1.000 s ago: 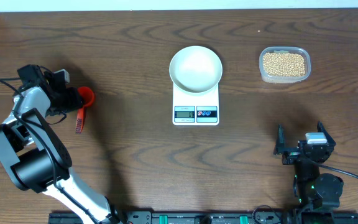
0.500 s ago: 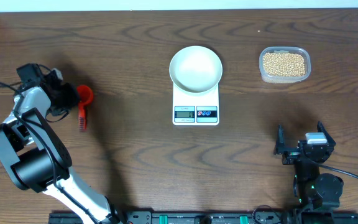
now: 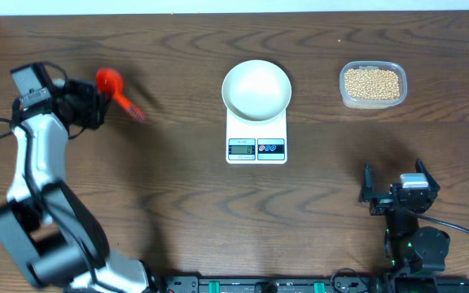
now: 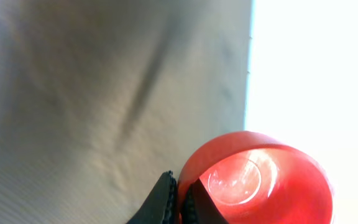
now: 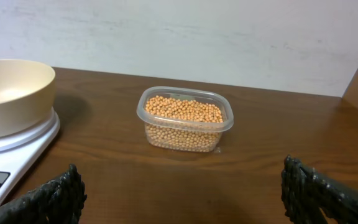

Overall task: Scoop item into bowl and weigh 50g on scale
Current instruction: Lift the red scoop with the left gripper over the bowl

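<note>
The robot's left gripper has the red scoop (image 3: 107,79) by the scoop's rim, far from the beans, so the right gripper should first grasp the ribbed handle (image 3: 132,110) above the white bowl.
The white bowl (image 3: 256,89) sits on the white scale (image 3: 256,137) at the table's middle; it also shows at the left of the right wrist view (image 5: 8,93). The tan beans (image 3: 372,83) fill a clear plastic container (image 3: 373,102) at the right, also in the right wrist view (image 5: 185,118). My left gripper (image 3: 96,96) is shut on the rim of a red scoop (image 3: 111,82) and holds it above the table at the far left; the scoop's cup is empty in the left wrist view (image 4: 260,183). My right gripper (image 3: 397,195) is open and empty near the front right.
The scoop's ribbed handle (image 3: 132,110) points right toward the scale. The scale's display and buttons (image 3: 256,147) face the front edge. Cables run from the left arm at the table's left edge.
My left gripper has lifted the red scoop off the table and moved it up and back; the handle now points right. The right arm has not moved.
</note>
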`<state>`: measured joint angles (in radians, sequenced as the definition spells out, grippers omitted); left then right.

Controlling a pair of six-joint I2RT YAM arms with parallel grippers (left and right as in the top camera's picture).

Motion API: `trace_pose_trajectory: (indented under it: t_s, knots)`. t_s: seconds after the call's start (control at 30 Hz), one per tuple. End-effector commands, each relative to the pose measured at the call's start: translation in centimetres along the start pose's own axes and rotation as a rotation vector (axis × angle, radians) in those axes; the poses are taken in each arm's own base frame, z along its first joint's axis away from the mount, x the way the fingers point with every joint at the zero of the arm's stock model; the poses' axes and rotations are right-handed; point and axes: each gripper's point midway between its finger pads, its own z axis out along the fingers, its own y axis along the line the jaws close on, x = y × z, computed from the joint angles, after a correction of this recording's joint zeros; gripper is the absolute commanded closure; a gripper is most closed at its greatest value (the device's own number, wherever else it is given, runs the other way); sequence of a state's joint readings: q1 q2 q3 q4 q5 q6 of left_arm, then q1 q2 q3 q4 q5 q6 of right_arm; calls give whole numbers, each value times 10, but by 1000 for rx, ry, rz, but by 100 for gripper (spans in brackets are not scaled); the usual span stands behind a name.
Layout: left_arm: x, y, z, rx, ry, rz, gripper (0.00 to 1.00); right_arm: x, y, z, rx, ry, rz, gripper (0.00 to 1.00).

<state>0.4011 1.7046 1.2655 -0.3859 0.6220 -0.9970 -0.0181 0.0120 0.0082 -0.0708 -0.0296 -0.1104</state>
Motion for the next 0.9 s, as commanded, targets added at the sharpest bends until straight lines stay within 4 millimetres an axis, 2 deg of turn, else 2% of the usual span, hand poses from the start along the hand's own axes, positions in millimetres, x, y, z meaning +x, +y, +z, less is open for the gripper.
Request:
trace_pose_trajectory:
  t_s: [0.0,0.13,0.23,0.3,0.47,0.53,0.57,0.6,0.7,0.8,0.87]
  knots:
    - [33,-46,-30,77,-59,28,93,1,1,0,-4,2,5,1]
    - [80,-77,-46,114,-106,74,93,1,1,0,-4,1,5,1]
    - [128,-90,-42,129,-68,43,93,-8,3,0,-15,-38,13,1]
    - [161,-95,-32,125,-45,37,93,-22,11,-1,-65,-95,32,1]
    - [237,-106,-11,156,-5,134,93,-54,13,-7,-87,-224,44,1]
    - [269,-113,-4,190,19,183,93,-80,21,-15,-166,-327,153,1]
    - [292,-118,0,225,33,212,93,-93,20,-20,-185,-374,265,1]
    - [305,-123,1,254,30,228,92,-99,16,-22,-184,-397,348,1]
    - [325,-136,5,329,-19,243,93,-112,10,-28,-205,-445,528,1]
    - [329,-146,7,380,-34,193,93,-123,9,-34,-246,-486,640,1]
    - [325,-148,9,388,-26,108,93,-129,10,-35,-265,-487,673,1]
